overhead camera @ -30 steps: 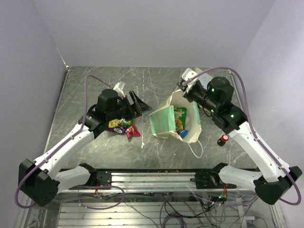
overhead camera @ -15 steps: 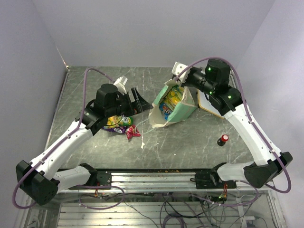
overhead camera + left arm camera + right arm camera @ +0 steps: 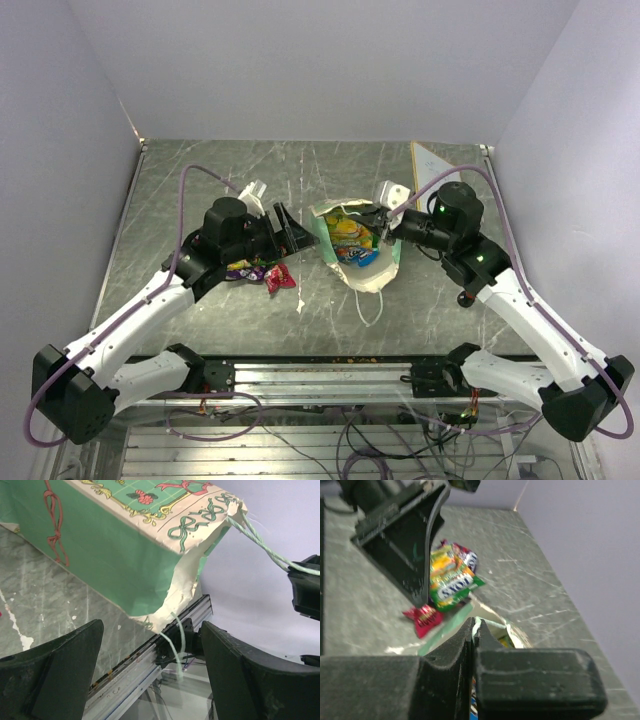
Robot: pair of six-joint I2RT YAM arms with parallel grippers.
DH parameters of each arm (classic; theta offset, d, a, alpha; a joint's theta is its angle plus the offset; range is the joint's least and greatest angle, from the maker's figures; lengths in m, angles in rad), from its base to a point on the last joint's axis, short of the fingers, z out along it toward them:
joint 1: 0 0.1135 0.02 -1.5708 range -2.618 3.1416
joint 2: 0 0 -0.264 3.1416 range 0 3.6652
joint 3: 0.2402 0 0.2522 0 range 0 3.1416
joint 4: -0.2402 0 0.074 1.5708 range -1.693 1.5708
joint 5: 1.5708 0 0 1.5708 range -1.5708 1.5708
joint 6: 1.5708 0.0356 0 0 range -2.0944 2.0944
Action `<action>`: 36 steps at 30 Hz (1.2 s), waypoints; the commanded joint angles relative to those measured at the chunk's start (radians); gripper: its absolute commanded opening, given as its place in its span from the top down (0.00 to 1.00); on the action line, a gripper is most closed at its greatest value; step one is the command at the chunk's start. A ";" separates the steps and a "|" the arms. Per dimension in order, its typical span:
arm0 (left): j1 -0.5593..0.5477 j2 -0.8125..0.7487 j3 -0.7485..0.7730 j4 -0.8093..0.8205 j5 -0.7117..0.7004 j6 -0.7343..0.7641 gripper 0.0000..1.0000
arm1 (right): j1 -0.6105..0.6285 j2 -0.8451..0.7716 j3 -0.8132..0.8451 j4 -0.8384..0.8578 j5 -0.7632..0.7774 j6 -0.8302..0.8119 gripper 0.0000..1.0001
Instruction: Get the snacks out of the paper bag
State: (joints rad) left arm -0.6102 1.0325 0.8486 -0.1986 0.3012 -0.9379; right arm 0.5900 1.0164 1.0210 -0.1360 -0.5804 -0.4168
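Observation:
The paper bag's green side is in front of my left gripper, so that gripper should go around to the bag's opening and reach in while my right gripper holds the bag's handle.
The mint-green paper bag hangs tilted over the table's middle, its mouth turned up, with yellow and blue snacks showing inside. My right gripper is shut on the bag's green string handle at the rim. In the right wrist view the right gripper has its jaws pressed together on that string. My left gripper stands open just left of the bag. The left wrist view shows the left gripper empty, facing the bag's green side. More snacks and a red candy lie on the table under the left arm.
A white loop handle dangles from the bag toward the near edge. A small red-capped bottle stands beside the right forearm. A white board leans at the back right. The metal rail runs along the near edge.
My right gripper has lowered the bag a little and shifted it over the middle, its mouth still upward. The left gripper shifted slightly toward the near edge and stays open.

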 commanded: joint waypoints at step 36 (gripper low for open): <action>-0.887 0.231 -0.226 0.675 -1.173 0.509 0.58 | 0.142 -0.072 -0.047 0.205 0.077 0.705 1.00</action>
State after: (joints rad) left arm -1.5150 1.2709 0.6590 0.3016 -0.7719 -0.4522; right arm 0.7223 1.0012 0.9237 0.0898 -0.5404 0.3344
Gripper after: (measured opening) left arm 0.427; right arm 0.006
